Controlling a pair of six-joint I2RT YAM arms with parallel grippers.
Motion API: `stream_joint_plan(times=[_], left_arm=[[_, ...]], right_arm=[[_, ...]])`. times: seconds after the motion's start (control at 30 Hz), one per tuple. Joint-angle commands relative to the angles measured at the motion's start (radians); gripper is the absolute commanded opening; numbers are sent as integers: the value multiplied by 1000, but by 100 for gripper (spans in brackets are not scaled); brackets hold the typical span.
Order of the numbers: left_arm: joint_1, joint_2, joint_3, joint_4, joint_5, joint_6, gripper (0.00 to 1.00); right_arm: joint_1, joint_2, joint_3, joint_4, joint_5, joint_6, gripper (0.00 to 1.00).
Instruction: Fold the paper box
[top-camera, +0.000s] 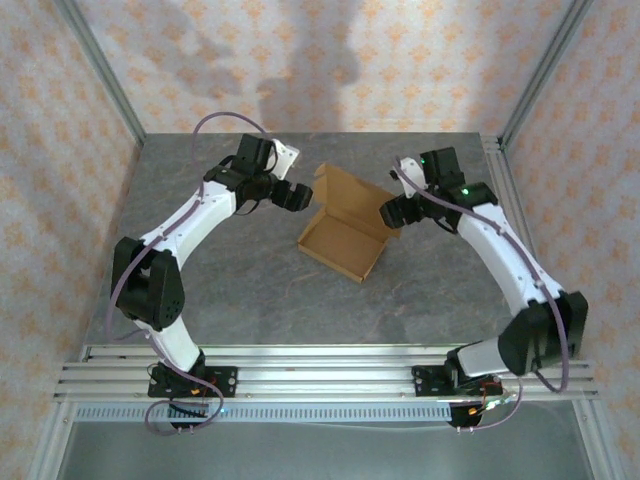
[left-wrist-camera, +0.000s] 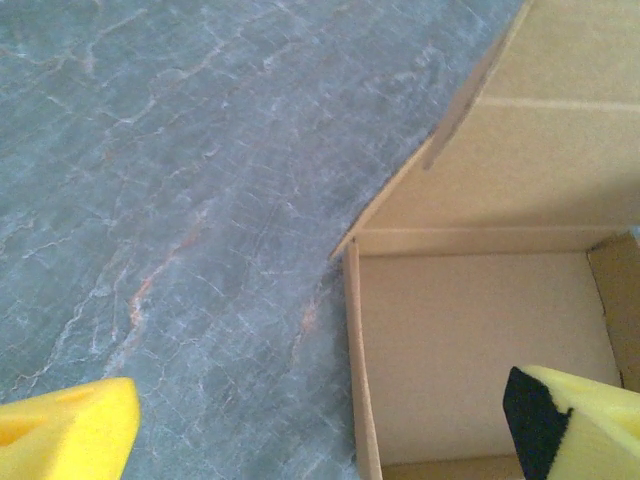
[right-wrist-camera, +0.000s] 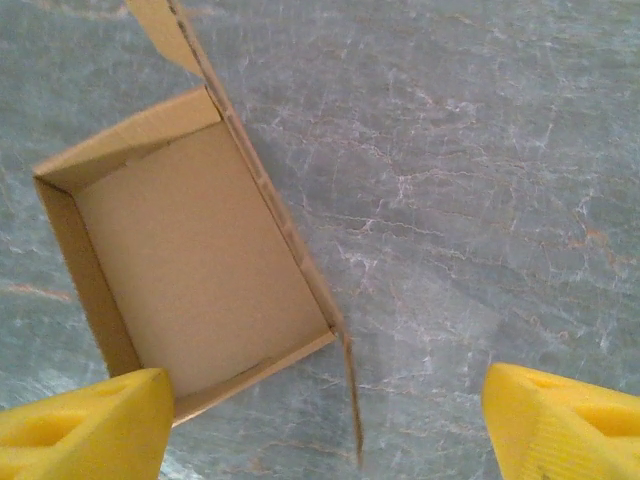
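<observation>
The paper box (top-camera: 342, 243) sits askew to my grippers, so next my left gripper grips the lid's near side flap (top-camera: 320, 184) and helps turn the box straight before folding.
The paper box (top-camera: 340, 232) is a shallow brown cardboard tray in the middle of the table, with its lid (top-camera: 352, 190) raised at the far side. My left gripper (top-camera: 290, 195) hovers at the box's left far corner, open. In the left wrist view the tray's left wall (left-wrist-camera: 352, 350) runs between the yellow fingertips (left-wrist-camera: 60, 435), touching neither. My right gripper (top-camera: 395, 212) is at the box's right side, open. In the right wrist view the tray (right-wrist-camera: 200, 240) lies under the left fingertip (right-wrist-camera: 85, 425), and a thin side flap (right-wrist-camera: 350, 400) stands in the gap.
The grey marbled table (top-camera: 250, 290) lies open around the box. Aluminium rails (top-camera: 320, 365) carry both arm bases at the near edge. Frame posts (top-camera: 105, 75) and patterned walls enclose the left, right and back.
</observation>
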Motion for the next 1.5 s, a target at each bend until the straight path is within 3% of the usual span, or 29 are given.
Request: stream_joint_plan(times=[0.0,0.1,0.2,0.33,0.53,0.7,0.87,1.0,1.07,1.17,1.27,1.47], left_arm=[[-3,12,5,-44,33,54,100],[-4,3,-26,0,22,19,100],[-3,-32,-85,79,-22,-7,100],[2,-86,-140,177,-75,-52,100],[29,-86,-148,267,-60,-53,100],[31,-7,-46,146,13,80,100],[31,57,58,16,74,190,90],[31,136,177,-143,137,256,83],[32,161,207,-182,141,263,80],[32,173,215,-194,146,241,62],[32,175,209,-176,155,192,52],[32,166,203,-162,151,90,40]], right_arm=[[-11,76,70,-130,-16,-115,76],[-13,136,114,-205,-68,-185,64],[-12,175,153,-235,-34,-202,48],[-12,195,165,-229,-5,-215,31],[-12,179,136,-192,-13,-292,1],[-11,166,141,-181,-76,-387,0],[-13,232,240,-291,-164,-493,0],[-12,299,316,-333,-163,-521,0],[-12,317,335,-333,-162,-525,0],[-12,329,358,-329,-164,-519,0],[-12,334,371,-307,-169,-493,0],[-9,322,356,-226,-169,-409,0]])
